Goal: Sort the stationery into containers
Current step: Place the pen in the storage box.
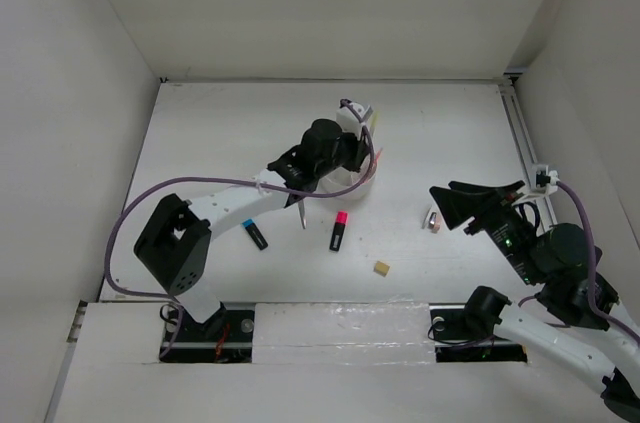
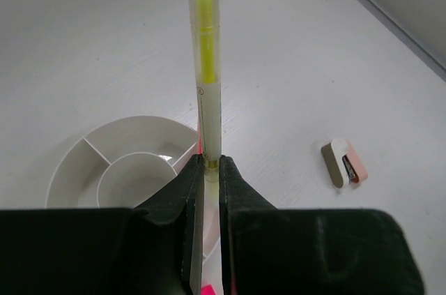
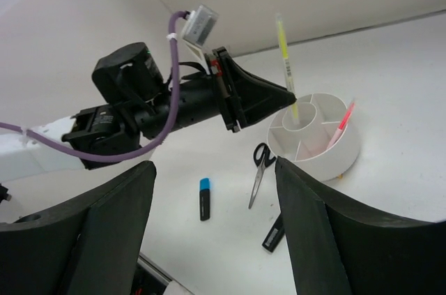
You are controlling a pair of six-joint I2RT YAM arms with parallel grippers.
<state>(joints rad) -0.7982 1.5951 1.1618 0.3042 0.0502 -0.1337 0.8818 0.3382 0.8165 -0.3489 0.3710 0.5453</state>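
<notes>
The yellow pen (image 3: 283, 47) is hanging upright above the compartment with the red pen (image 3: 323, 139), so the robot's left gripper goes on lowering the yellow pen until its lower end stands inside.
My left gripper (image 2: 208, 169) is shut on a thin yellow pen (image 2: 207, 65), holding it upright over the round white organiser (image 2: 83, 162). In the right wrist view the yellow pen (image 3: 284, 51) has its lower end still above the organiser (image 3: 334, 159). A red pen (image 3: 343, 122) leans in an outer compartment. Scissors (image 1: 300, 211), a blue-capped highlighter (image 1: 255, 233) and a pink-capped highlighter (image 1: 339, 231) lie on the table. A tan eraser (image 1: 381, 267) and a small pink and white stapler (image 1: 434, 221) lie further right. My right gripper (image 1: 448, 209) hangs open and empty near the pink and white stapler.
White walls enclose the table on the left, back and right. A metal rail (image 1: 520, 133) runs along the right edge. The left arm's purple cable (image 1: 200, 183) loops over the table's left side.
</notes>
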